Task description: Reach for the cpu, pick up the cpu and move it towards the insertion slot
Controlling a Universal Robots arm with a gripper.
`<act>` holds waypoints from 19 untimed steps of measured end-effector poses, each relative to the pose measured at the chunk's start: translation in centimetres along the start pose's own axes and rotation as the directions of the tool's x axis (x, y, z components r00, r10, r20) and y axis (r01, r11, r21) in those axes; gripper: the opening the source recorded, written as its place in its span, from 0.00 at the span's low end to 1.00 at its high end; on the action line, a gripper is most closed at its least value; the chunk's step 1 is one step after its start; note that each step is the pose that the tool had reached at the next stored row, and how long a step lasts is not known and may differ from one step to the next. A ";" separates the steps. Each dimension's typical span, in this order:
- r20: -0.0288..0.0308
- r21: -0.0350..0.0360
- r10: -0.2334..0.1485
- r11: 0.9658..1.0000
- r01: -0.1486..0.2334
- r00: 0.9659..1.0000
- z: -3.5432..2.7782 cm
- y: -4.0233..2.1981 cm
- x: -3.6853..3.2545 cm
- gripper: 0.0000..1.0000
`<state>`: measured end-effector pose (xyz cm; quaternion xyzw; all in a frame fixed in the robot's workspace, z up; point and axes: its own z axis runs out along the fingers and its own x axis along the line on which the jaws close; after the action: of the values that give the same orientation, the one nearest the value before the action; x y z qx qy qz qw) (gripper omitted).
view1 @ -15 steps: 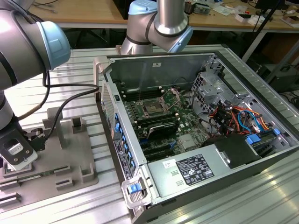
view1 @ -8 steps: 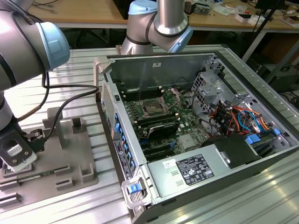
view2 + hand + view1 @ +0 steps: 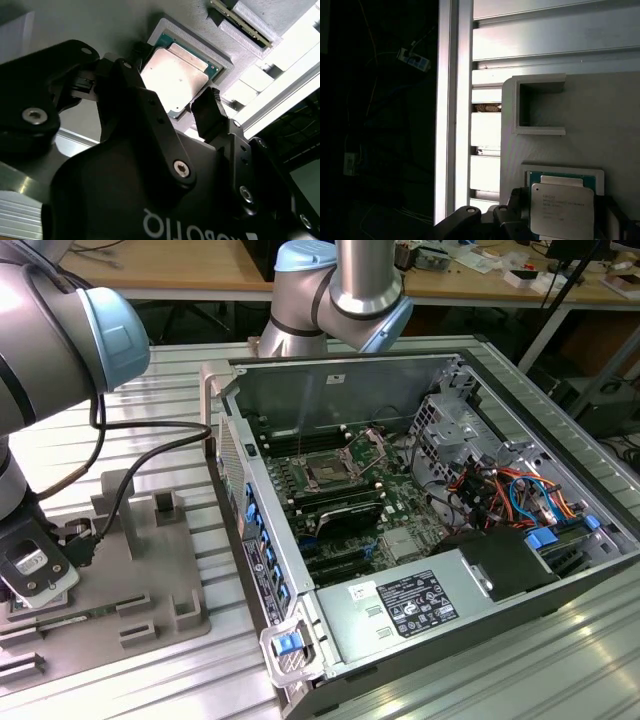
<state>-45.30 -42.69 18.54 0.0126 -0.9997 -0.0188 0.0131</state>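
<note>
The cpu (image 3: 562, 207) will come loose right away and leave the grey holder behind when I raise it, because the grey holder's hollow (image 3: 564, 169) is open above the cpu.
The cpu (image 3: 175, 75) (image 3: 562, 212) is a flat silver square on a green base, lying in a recess of a grey holder (image 3: 197, 36). My gripper (image 3: 170, 87) (image 3: 565, 212) is low over it and open. Its black fingers (image 3: 207, 112) stand close on either side of the chip, and a thin dark gap shows by one finger in the first wrist view. In the exterior view the gripper (image 3: 35, 575) is at the far left above the grey fixture plate (image 3: 150, 570) and covers the cpu. The insertion slot (image 3: 326, 471) sits on the green board inside the opened computer case.
The case wall (image 3: 245, 510) stands between the fixture plate and the board. Long black memory slots (image 3: 345, 510), a drive cage with coloured cables (image 3: 500, 490) and a power supply (image 3: 410, 605) surround the socket. Arm joints (image 3: 345, 285) rise behind the case. Raised grey blocks (image 3: 165, 505) stick up from the plate.
</note>
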 end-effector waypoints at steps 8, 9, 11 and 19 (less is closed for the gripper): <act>0.000 0.000 0.000 1.000 0.000 1.000 0.00 0.01 0.00 0.58; 0.000 0.000 0.000 1.000 0.000 1.000 0.00 0.00 0.00 0.56; 0.000 0.000 0.000 1.000 0.000 1.000 0.00 0.00 -0.01 0.55; 0.000 0.000 0.000 1.000 0.000 1.000 -0.54 0.02 0.00 0.55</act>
<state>-45.29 -42.69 19.07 0.0126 -0.9997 -0.0186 0.0129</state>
